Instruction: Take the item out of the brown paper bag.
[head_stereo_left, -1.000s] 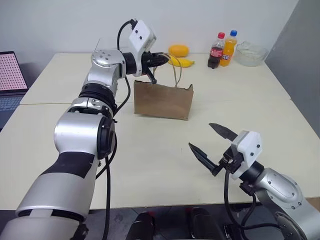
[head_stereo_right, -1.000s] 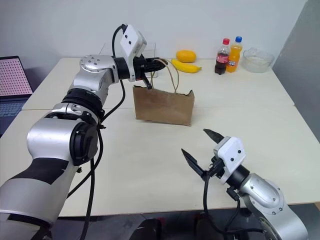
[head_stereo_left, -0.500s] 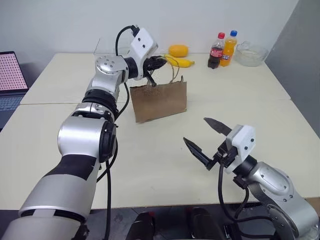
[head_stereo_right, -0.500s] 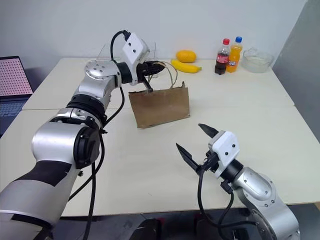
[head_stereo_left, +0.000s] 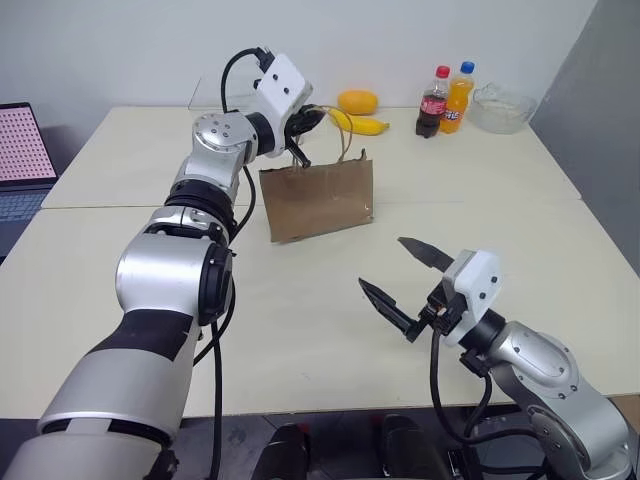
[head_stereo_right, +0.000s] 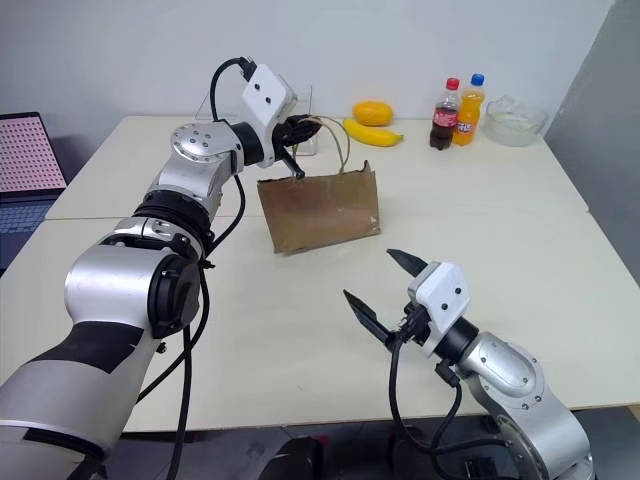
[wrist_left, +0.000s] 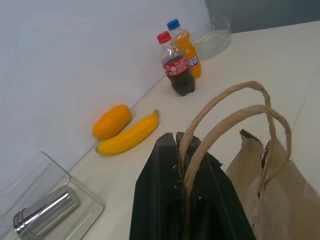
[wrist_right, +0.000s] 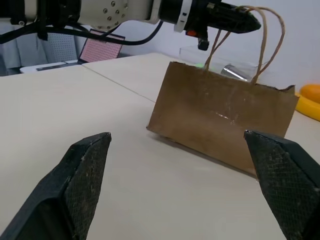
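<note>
The brown paper bag's opening (head_stereo_left: 318, 166) will open wide when the robot pulls the near handle, because that handle is joined to the front side's top edge (wrist_right: 254, 82).
The brown paper bag (head_stereo_left: 318, 200) stands at an angle in the middle of the table, its right end farther back than its left. My left gripper (head_stereo_left: 305, 122) is above the bag's left end, shut on both tan loop handles (wrist_left: 235, 102). The black fingers (wrist_left: 165, 200) pinch the loops together. The item is hidden; the bag's inside cannot be seen. My right gripper (head_stereo_left: 382, 265) hangs open over the table's near part, in front of the bag and apart from it, with nothing between its fingers.
At the back stand a cola bottle (head_stereo_left: 432, 100), an orange soda bottle (head_stereo_left: 458, 97) and a glass bowl (head_stereo_left: 500, 108). A banana (head_stereo_left: 364, 125) and an orange fruit (head_stereo_left: 357, 100) lie behind the bag. A clear box holds a steel cup (wrist_left: 45, 215). A laptop (head_stereo_left: 20, 160) sits far left.
The left gripper has pulled on the handles, and the bag has turned on the table, its right end now farther back. The right gripper stays open.
</note>
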